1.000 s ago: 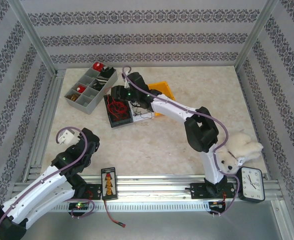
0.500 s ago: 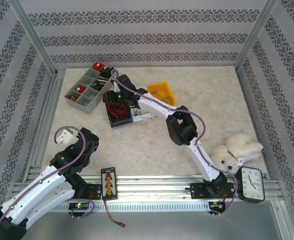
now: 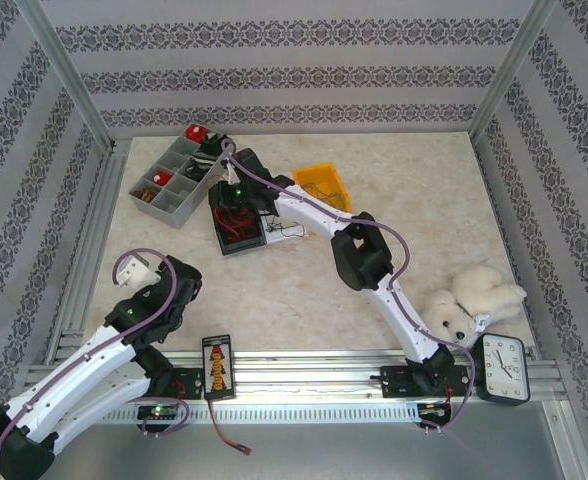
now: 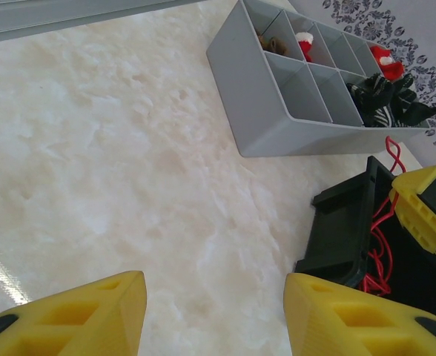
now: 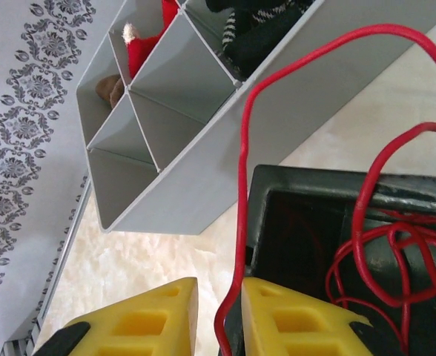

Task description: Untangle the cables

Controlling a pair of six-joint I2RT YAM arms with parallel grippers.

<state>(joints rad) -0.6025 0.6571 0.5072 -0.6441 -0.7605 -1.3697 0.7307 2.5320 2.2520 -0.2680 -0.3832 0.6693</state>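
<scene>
The red cable's loop [image 5: 381, 30] sticks out past the black bin's rim. Next, my right gripper pinches the cable, pulls it back and puts it down inside the bin [image 3: 236, 226].
The cables [image 3: 236, 222] are thin red wires bunched in a small black bin [image 3: 242, 238] at the back left of the table. In the right wrist view one red cable [image 5: 242, 185] rises out of the black bin [image 5: 314, 222], loops upward and runs down between my right gripper's [image 5: 219, 285] yellow fingers. It lies against the right finger [image 5: 292, 319], and a narrow gap remains on the left side. From above, the right gripper [image 3: 224, 195] hangs over the bin's far end. My left gripper [image 4: 214, 285] stands open over bare table, well short of the black bin [image 4: 351, 230].
A grey compartment organizer [image 3: 179, 180] with small items stands just left of the black bin. A yellow bin [image 3: 324, 183] sits behind the right arm. A white plush [image 3: 469, 300], a clock [image 3: 501, 368] and a black battery pack with a red lead [image 3: 216, 366] lie near the front rail.
The right arm reached further left, to the bin's far end, and its fingers have narrowed around a red cable. The left arm has barely moved.
</scene>
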